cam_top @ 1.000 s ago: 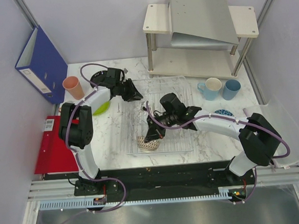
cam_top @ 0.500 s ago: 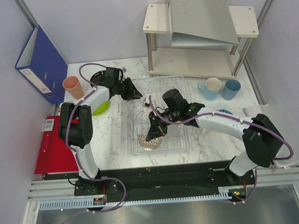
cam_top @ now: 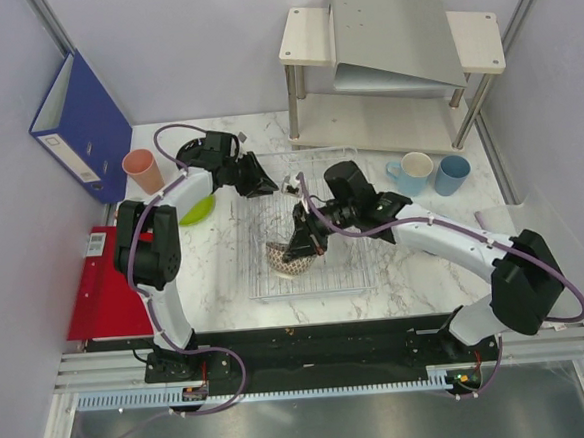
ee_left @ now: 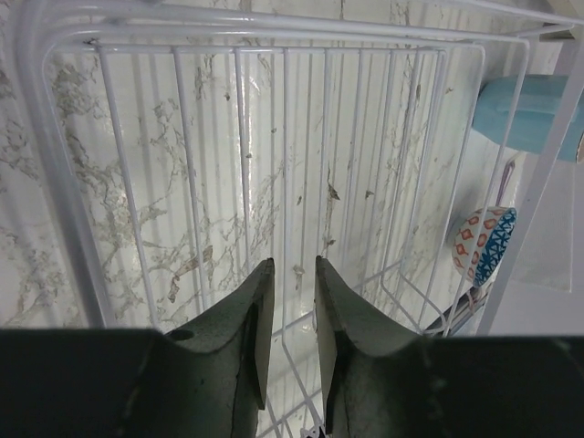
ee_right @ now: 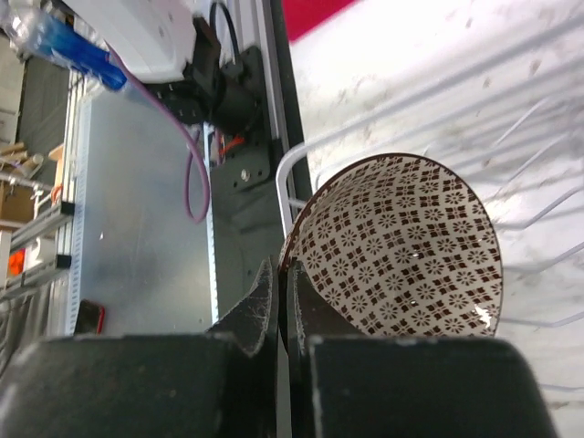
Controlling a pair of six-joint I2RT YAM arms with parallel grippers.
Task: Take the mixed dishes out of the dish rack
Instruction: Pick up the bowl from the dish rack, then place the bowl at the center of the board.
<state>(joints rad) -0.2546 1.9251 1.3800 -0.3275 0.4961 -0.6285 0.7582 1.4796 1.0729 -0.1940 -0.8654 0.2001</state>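
The brown-white patterned bowl on edge (cam_top: pixel 288 262) is in my right gripper above the rack, so next my left gripper grabs the bowl's free rim (ee_right: pixel 403 159) before setting it down.
The dish rack (cam_top: pixel 350 265) stands mid-table, its wire grid (ee_left: pixel 182 164) filling the left wrist view. My right gripper (cam_top: pixel 296 247) is shut on the rim of the brown-white patterned bowl (cam_top: pixel 283 261), which is tilted on edge above the rack's near left part. In the right wrist view the jaws (ee_right: pixel 281 269) pinch that bowl (ee_right: pixel 401 246). My left gripper (cam_top: pixel 268 189) hovers at the rack's far left corner. Its fingers (ee_left: pixel 294 263) stand a narrow gap apart with only a thin rack wire showing through.
A salmon cup (cam_top: pixel 143 171) and a lime-green plate (cam_top: pixel 199 209) sit left of the rack. Two light-blue cups (cam_top: pixel 413 173) (cam_top: pixel 452 175) stand to its right. A red-and-blue patterned bowl (ee_left: pixel 482 245) lies beyond the rack. Beige shelf (cam_top: pixel 391 62) behind, blue binder (cam_top: pixel 83 123) far left.
My right gripper has lifted the brown-white bowl up off the rack's near end and drawn it toward the middle. The left gripper has stayed at the far left corner.
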